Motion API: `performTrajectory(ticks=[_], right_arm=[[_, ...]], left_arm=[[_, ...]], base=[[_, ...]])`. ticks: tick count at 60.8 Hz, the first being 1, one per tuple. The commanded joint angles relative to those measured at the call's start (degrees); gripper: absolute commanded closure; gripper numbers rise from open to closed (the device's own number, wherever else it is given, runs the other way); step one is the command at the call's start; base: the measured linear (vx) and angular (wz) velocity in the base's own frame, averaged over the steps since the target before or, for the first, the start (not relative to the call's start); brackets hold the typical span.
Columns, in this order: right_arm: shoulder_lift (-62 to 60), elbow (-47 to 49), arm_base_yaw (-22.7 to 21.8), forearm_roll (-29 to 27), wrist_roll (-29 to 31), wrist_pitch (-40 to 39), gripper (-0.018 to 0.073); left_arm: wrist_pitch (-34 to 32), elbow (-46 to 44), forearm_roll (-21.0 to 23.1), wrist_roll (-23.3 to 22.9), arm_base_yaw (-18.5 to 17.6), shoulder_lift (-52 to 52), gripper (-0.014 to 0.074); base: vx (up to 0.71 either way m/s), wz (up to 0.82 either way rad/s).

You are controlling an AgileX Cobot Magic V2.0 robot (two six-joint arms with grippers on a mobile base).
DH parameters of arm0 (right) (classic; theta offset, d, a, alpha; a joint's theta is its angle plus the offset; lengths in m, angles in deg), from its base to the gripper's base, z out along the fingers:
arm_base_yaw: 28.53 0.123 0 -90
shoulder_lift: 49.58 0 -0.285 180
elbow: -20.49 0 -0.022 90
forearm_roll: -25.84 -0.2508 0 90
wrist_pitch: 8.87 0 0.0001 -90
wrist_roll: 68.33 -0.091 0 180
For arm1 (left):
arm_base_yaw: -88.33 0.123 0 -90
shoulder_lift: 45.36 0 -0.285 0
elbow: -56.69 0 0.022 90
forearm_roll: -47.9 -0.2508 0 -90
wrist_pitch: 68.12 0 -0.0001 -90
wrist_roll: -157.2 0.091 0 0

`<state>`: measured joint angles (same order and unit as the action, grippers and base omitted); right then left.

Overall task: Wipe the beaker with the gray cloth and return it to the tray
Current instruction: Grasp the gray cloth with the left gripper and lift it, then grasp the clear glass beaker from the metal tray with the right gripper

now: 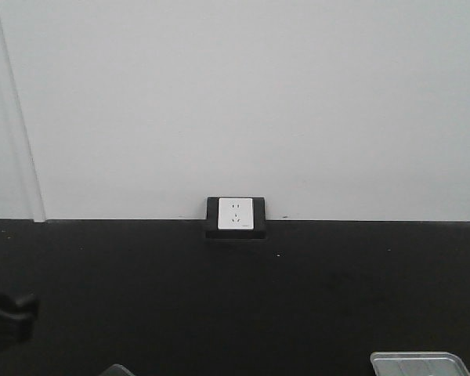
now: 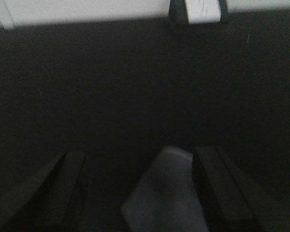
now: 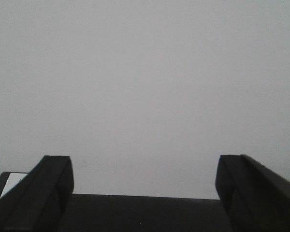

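The gray cloth (image 2: pixel 163 198) is lying flat with a short, blunt far end (image 2: pixel 176 155), so that end will stick out like a flap when the robot lifts it.
In the left wrist view the gray cloth (image 2: pixel 166 193) lies on the black table, blurred, between my fingers and close to the right one. My left gripper (image 2: pixel 140 153) is open and wide, just above the table, and holds nothing. My right gripper (image 3: pixel 145 159) is open and empty; it is raised and faces the pale wall. The far end of the silver tray (image 1: pixel 415 362) shows at the bottom right of the front view. The beaker is out of view.
A white wall socket (image 1: pixel 236 214) in a black frame sits at the table's back edge and also shows in the left wrist view (image 2: pixel 201 10). A dark arm part (image 1: pixel 8 309) is at the left edge. A small gray corner (image 1: pixel 116 370) pokes up at the bottom edge.
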<state>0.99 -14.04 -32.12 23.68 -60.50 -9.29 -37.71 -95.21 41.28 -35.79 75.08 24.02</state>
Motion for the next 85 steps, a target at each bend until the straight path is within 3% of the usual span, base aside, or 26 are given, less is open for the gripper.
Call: performTrajectory(ticks=[1,13,42,48,58,70,85], right_arm=[[0.9,2.1,-0.2,0.1,0.6,-4.8,-0.0024],[2.9,2.1,-0.2,0.1,0.7,-4.4,0.0035],[3.4,2.1,-0.3,0.4,1.0,-3.4,0.0037],[3.4,2.1,-0.3,0.4,1.0,-3.1,0.0037],[3.4,2.1,-0.3,0.4,1.0,-0.1,0.0037],[3.8,3.3,-0.4,0.2,-0.4,9.9,0.0037],[17.7,13.7,-0.4,4.0,-10.5,42.6,0.0054]], left_arm=[[4.6,-1.9,1.8,-0.5,-1.6,6.2,0.0054],[1.4,-2.1,7.5,4.5,-5.9,19.0,0.0073],[-6.8,-2.1,7.2,2.2,-6.5,33.7,0.0107],[-7.2,-2.1,6.6,2.2,-6.5,35.0,0.0216],[-4.6,-2.1,5.3,2.4,-6.5,33.0,0.0606],[-1.4,-3.7,5.3,2.4,-6.5,20.6,0.0604],[-1.8,-6.5,5.3,2.4,-6.5,5.0,0.0603]], base=[[0.0,0.0],[0.0,0.0],[0.0,0.0],[0.0,0.0],[0.0,0.0],[0.0,0.0],[0.0,0.0]])
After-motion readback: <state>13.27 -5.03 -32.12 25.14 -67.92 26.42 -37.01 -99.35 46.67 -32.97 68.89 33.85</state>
